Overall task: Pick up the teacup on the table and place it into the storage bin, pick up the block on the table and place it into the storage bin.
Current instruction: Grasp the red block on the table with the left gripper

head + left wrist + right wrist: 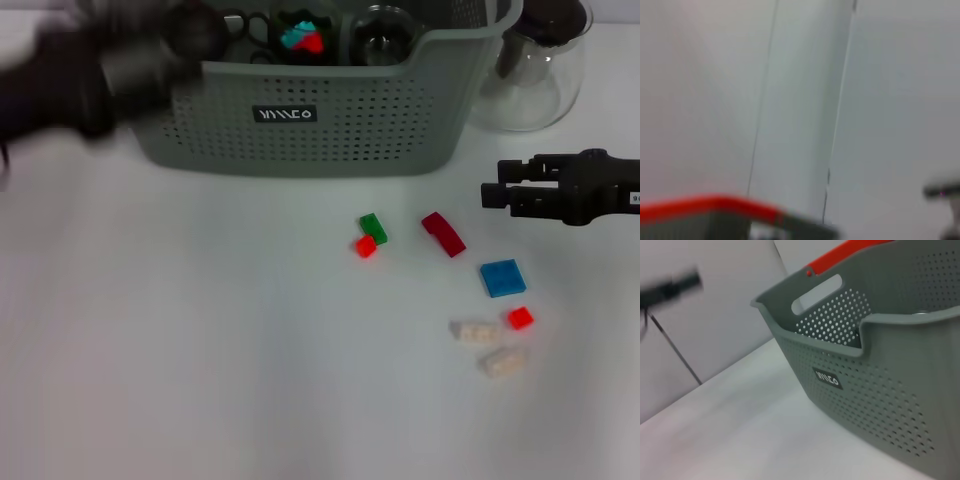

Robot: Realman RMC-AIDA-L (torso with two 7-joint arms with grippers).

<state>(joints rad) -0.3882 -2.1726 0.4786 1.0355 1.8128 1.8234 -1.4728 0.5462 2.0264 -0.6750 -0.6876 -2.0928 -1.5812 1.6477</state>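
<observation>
The table is open in front of the small red block, so the robot's left gripper should go on down toward that block (pixel 366 246) before it closes around its sides.
The grey-green storage bin (pixel 330 130) stands at the back of the table and also shows in the right wrist view (pixel 880 390). A clear glass cup (pixel 385 38) sits inside it, beside a red and teal item (pixel 301 38). Several small blocks lie on the table in front: green (pixel 373 227), small red (pixel 366 246), dark red (pixel 443 233), blue (pixel 502 277), another red (pixel 519 318) and two beige (pixel 475 331). My left gripper (pixel 190 35) is a blur over the bin's left rim. My right gripper (pixel 492 185) hovers open and empty, right of the blocks.
A clear glass pitcher (pixel 535 70) stands right of the bin, behind my right gripper. A black teapot (pixel 245 25) sits in the bin. The left wrist view shows a pale wall, the bin's red rim (pixel 705 204) and, at the right edge, my dark right gripper.
</observation>
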